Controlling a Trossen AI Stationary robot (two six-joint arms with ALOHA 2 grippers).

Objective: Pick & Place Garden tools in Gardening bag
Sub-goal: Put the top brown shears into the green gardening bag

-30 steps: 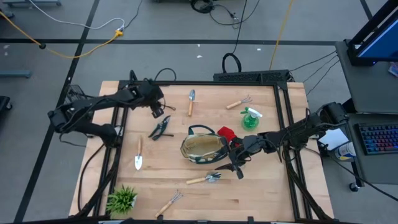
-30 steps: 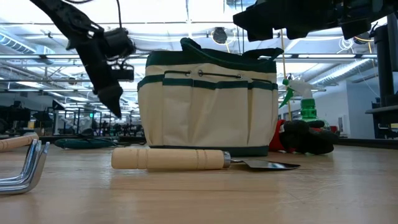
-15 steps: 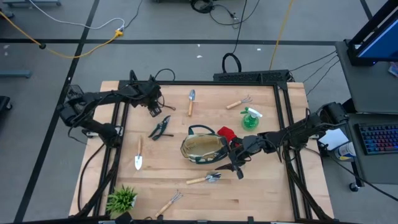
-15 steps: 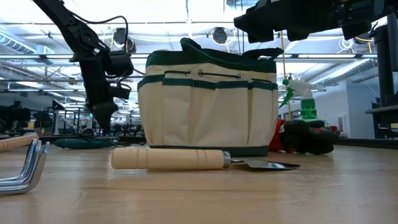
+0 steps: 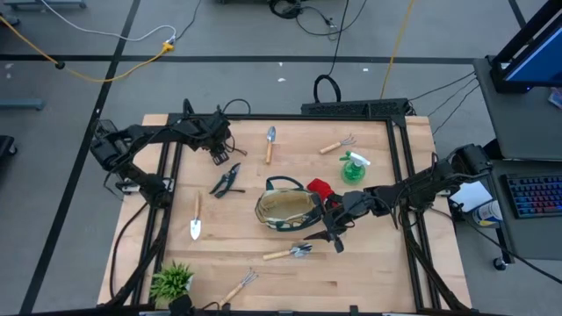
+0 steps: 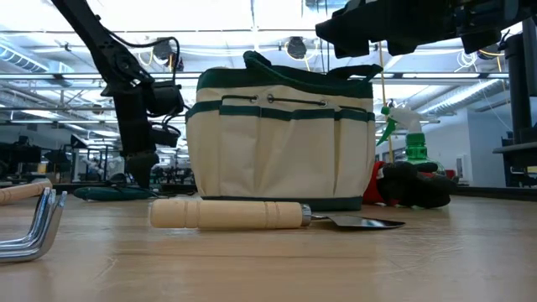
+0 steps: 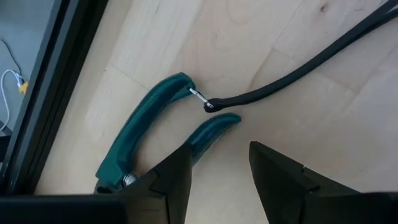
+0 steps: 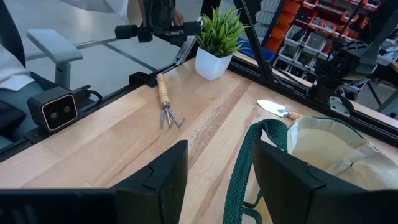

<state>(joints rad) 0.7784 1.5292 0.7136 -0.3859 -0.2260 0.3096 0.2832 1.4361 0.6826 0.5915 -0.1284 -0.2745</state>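
Observation:
The black cable (image 7: 280,86) is joined to the green pruners' handle by a metal wire (image 7: 199,97), so the cable will hang and come along when the robot lifts the pruners.
The cream gardening bag (image 5: 285,209) with green trim stands open at the table's middle. My left gripper (image 7: 217,158) hangs open just above green-handled pruners (image 7: 146,140) lying flat near the far left corner; one green handle's tip (image 7: 217,124) lies just ahead of its fingers. My right gripper (image 8: 217,152) stands open at the bag's right rim, with the green loop handle (image 8: 245,168) between its fingers. The pruners (image 5: 226,181), a trowel (image 5: 195,217), a spray bottle (image 5: 353,167) and red gloves (image 5: 320,188) lie around the bag. My right gripper has the bag's green loop handle (image 8: 252,146) standing between its open fingers, coming level from the table's right side. Whether a finger touches the strap I cannot tell.
A black cable (image 7: 292,84) runs across the wood from the green pruners' handles. A small trowel (image 5: 270,143) and a rake (image 5: 338,145) lie at the far side, one rake and a trowel (image 5: 290,253) (image 5: 239,287) near the front, and a potted plant (image 5: 171,281) at the near left corner.
My left gripper has sunk toward the table at the far left, onto the green-handled pruners, and has tipped to point more steeply down. Its fingers stay open. The right arm and the bag have kept still.

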